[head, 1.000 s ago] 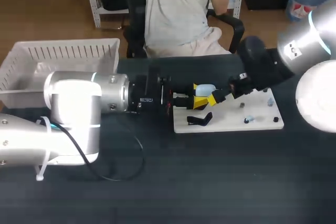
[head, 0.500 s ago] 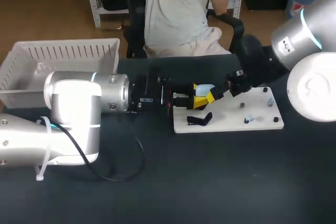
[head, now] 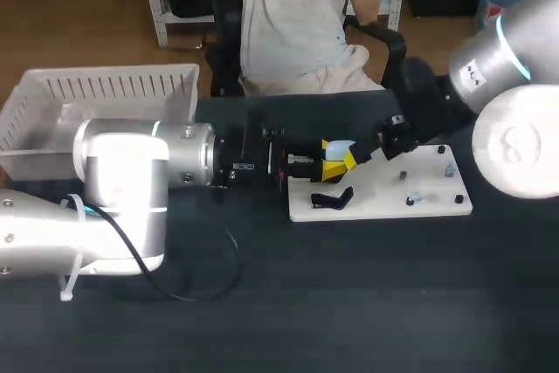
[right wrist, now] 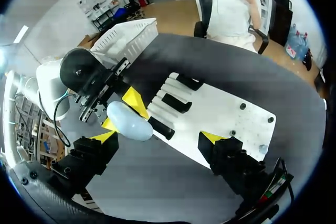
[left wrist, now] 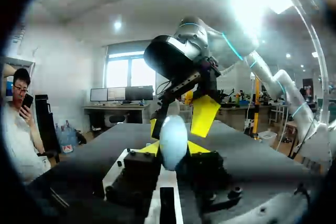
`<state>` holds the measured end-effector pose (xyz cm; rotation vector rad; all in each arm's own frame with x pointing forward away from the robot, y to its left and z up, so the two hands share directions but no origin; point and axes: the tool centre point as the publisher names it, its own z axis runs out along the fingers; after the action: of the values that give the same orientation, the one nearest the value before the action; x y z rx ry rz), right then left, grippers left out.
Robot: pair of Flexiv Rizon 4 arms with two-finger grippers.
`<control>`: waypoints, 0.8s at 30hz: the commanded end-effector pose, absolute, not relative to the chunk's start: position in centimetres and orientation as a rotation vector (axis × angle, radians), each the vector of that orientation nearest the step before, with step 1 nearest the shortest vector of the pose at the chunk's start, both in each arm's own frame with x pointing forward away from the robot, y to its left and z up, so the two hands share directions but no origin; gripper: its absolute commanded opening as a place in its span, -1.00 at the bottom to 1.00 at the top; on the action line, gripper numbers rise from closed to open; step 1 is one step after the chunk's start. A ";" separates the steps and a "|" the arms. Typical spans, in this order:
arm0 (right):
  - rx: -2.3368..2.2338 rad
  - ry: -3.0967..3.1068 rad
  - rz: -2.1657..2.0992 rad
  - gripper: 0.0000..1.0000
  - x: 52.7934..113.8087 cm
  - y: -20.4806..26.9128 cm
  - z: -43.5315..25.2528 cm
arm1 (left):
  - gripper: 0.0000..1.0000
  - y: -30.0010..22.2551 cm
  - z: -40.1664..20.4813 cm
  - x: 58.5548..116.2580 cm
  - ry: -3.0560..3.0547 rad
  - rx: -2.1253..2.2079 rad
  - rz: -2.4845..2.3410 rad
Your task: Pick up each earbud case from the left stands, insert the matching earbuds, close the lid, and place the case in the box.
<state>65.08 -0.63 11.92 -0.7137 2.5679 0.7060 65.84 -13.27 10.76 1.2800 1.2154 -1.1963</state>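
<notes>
The small pale earbud (head: 450,168) rests loosely over a short peg (head: 450,174), so it will come off right away when I lift, and the peg will stay standing.
My left gripper (head: 334,162) reaches in from the left and is shut on a pale blue earbud case (head: 341,147), held above the white stand board (head: 384,203). In the left wrist view the case (left wrist: 173,139) sits upright between my yellow tips (left wrist: 173,150). My right gripper (head: 360,154) comes in from the right and stands open right by the case. In the right wrist view its fingers (right wrist: 212,138) are spread wide, with the case (right wrist: 128,121) close to one of them and not touching both. Small earbuds (head: 414,198) lie on the board's right part.
A white slatted basket (head: 96,93) stands at the back left of the dark table. Black stands (head: 332,200) rise from the board's left half, directly under the two grippers. Small black pegs (head: 458,199) dot the board's right end.
My right arm has shifted a little, its gripper drawing slightly closer to the case. The left arm and the case have stayed where they were.
</notes>
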 end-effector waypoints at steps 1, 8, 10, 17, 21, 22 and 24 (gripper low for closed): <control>-0.709 2.575 0.698 1.00 65.5 -0.3 11.9 | -1.00 -13.4 10.8 65.9 1.217 1.282 -1.195; -0.700 2.567 0.702 1.00 65.8 -0.3 12.0 | -1.00 -13.4 10.8 65.9 1.217 1.282 -1.195; -0.693 2.563 0.704 1.00 65.9 -0.3 12.1 | -1.00 -13.4 10.8 65.9 1.217 1.282 -1.195; -0.656 2.516 0.702 1.00 66.3 -0.8 13.5 | -1.00 -13.4 10.8 65.9 1.217 1.282 -1.195; -0.631 2.475 0.663 1.00 66.6 -1.8 15.1 | -1.00 -13.4 10.8 65.9 1.217 1.282 -1.195; -0.629 2.468 0.633 1.00 66.7 -2.2 15.5 | -1.00 -13.4 10.8 65.9 1.217 1.282 -1.195; -0.629 2.469 0.559 1.00 66.8 -3.1 16.2 | -1.00 -13.4 10.8 65.9 1.217 1.282 -1.195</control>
<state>68.23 -1.98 15.02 -0.6615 2.4572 0.6684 65.90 -13.31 10.73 1.2805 1.2153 -1.1965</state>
